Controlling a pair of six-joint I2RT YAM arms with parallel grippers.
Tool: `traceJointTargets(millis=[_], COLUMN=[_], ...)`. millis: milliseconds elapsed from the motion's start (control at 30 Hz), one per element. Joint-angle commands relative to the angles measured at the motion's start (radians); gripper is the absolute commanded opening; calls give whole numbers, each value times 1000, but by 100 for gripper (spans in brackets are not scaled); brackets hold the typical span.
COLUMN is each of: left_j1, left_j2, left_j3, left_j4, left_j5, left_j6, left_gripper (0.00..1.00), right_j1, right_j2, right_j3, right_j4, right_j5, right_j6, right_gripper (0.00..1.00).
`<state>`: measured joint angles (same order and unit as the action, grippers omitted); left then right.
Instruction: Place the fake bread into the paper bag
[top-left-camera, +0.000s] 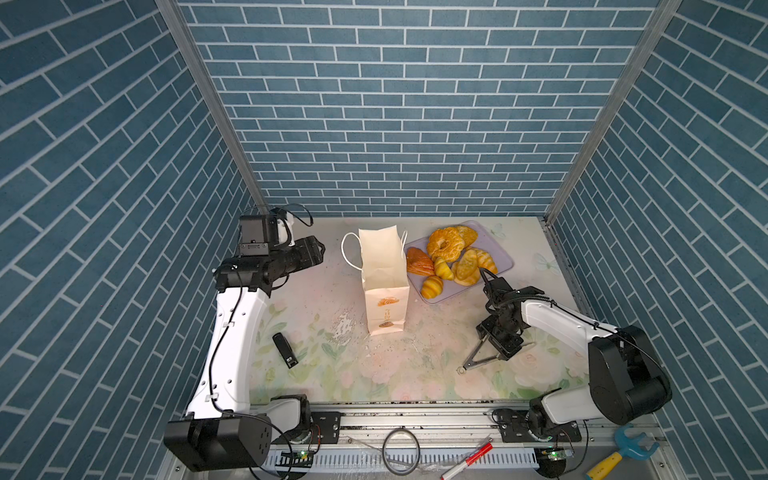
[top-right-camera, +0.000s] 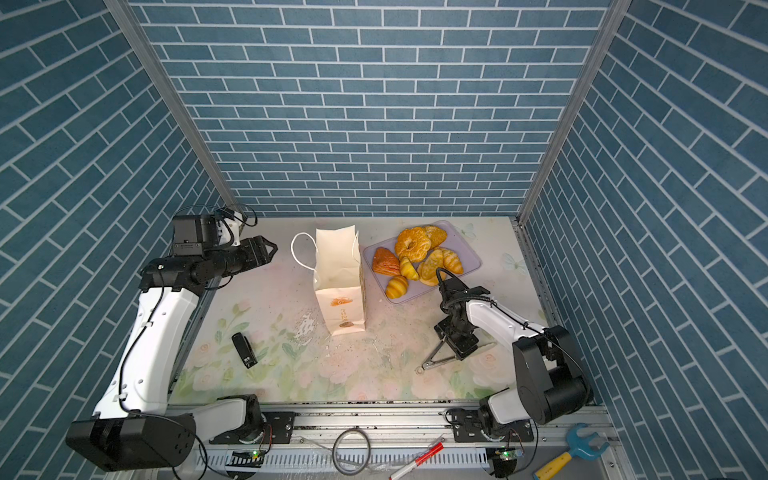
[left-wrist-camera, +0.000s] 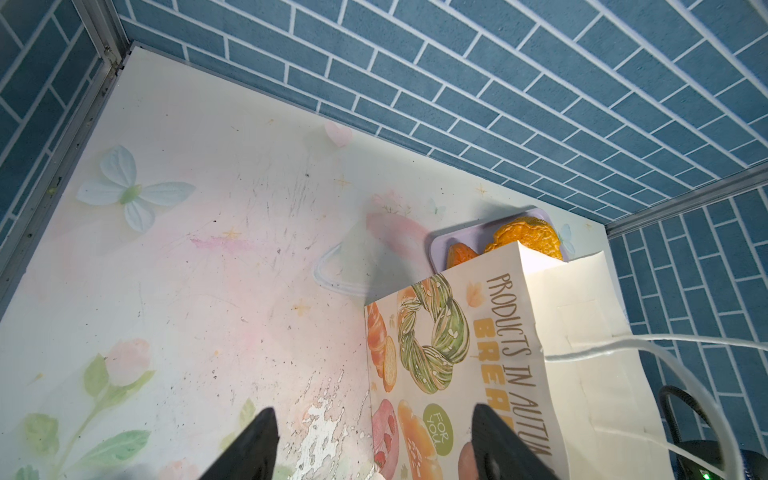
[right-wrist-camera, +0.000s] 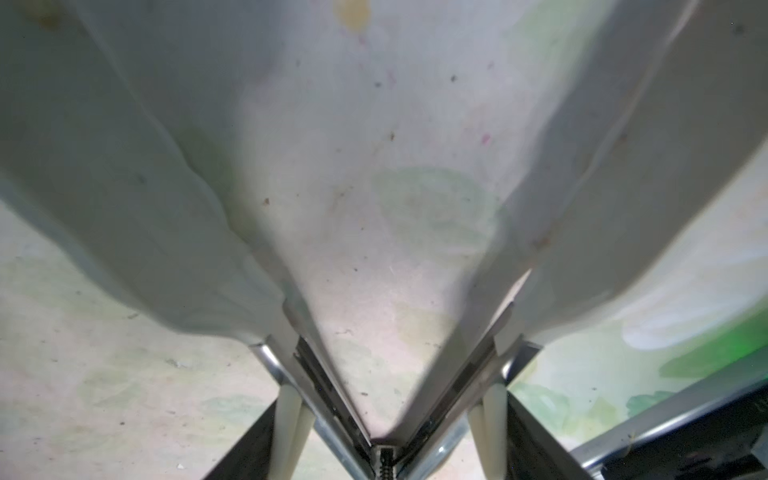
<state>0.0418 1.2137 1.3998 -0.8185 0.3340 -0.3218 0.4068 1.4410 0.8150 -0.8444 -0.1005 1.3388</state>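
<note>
The tongs' white ends (top-left-camera: 527, 345) point away from the tray, so next my right gripper opens, takes the tongs' arms (top-left-camera: 474, 353) anew and turns the ends toward the bread.
Several glossy golden pieces of fake bread (top-left-camera: 453, 257) (top-right-camera: 419, 257) lie heaped on a lavender tray (top-left-camera: 500, 249). Left of the tray the cream paper bag (top-left-camera: 384, 278) (top-right-camera: 338, 274) stands upright, mouth open, handles hanging. My left gripper (top-left-camera: 318, 249) (left-wrist-camera: 374, 419) hovers open to the bag's left and holds nothing; the bag's printed side (left-wrist-camera: 519, 353) shows at the lower right of its wrist view, with bread (left-wrist-camera: 523, 237) behind. My right gripper (top-left-camera: 484, 353) (right-wrist-camera: 388, 399) is low over the table in front of the tray. Its fingers press on the two spread arms of metal tongs (top-left-camera: 473, 359) (right-wrist-camera: 415, 374) near their hinge.
A small black device (top-left-camera: 286, 350) lies on the floral mat at the front left. On the front rail sit a grey ring (top-left-camera: 401, 451), a red marker (top-left-camera: 467, 459) and a blue-and-yellow toy wrench (top-left-camera: 623, 453). Blue brick walls close three sides.
</note>
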Motion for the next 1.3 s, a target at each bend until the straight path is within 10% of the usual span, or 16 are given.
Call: traceJointTargets(millis=[0, 967, 1267], left_j1=[6, 15, 17], left_j2=[-14, -40, -26], left_j3=[-7, -18, 6], left_j4=[-19, -16, -12], left_j5=[-11, -38, -20], left_j6=[1, 9, 15], left_gripper=[75, 75, 75], right_j1=[-28, -329, -342], right_j2=[20, 253, 171], right_j3=[23, 327, 409], right_j4=[38, -56, -143], right_j5=[6, 79, 26], right_j6=[-48, -628, -518], right_gripper=[73, 75, 86])
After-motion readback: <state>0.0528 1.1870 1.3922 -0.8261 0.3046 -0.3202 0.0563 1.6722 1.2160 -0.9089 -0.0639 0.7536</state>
